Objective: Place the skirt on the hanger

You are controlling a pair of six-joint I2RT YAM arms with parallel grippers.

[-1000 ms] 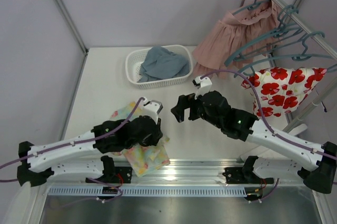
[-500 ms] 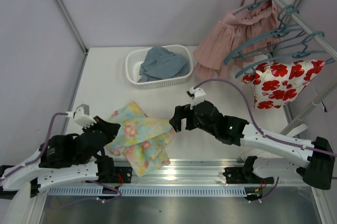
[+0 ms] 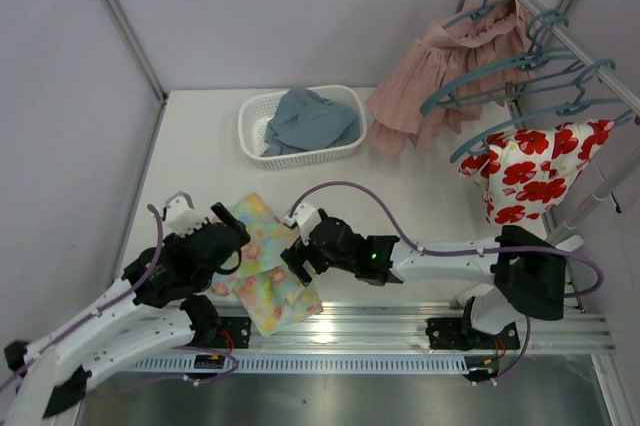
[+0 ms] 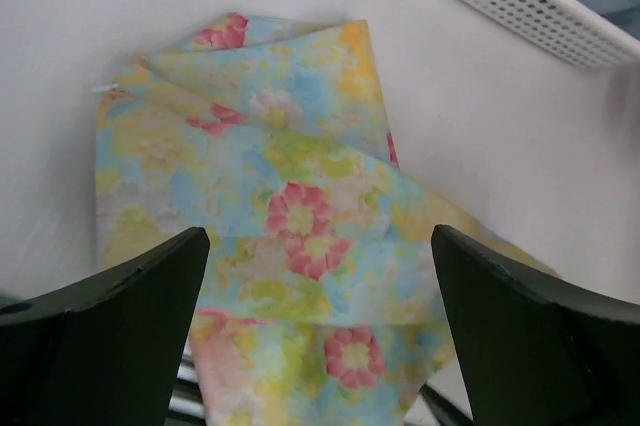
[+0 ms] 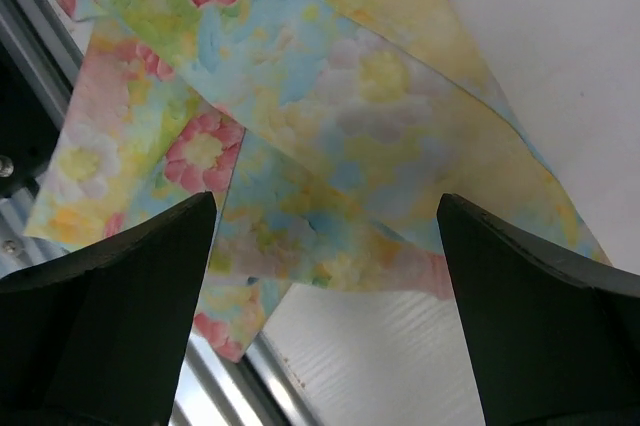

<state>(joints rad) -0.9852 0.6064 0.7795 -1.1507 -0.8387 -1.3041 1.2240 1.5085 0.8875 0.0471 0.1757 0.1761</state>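
Note:
The skirt is lying in crossing folded layers. It will spread out into a much wider sheet when I pull the skirt's edge.
The skirt, pastel yellow, green and blue with pink flowers, lies folded and rumpled on the table at its near edge, one corner over the metal rail. My left gripper hangs open over the skirt's left part; in the left wrist view the skirt fills the gap of the gripper. My right gripper is open at the skirt's right edge, with the cloth below the gripper. Neither holds anything. The hanger, teal-blue, hangs among others on the rail at the far right.
A white basket holding grey-blue cloth stands at the back of the table. On the rail hang a dusty-pink pleated skirt and a white garment with red flowers. The metal rail runs along the near edge.
My left gripper has opened and let go of the skirt, which now lies spread flatter. The right arm has swung down and left to the skirt's right edge.

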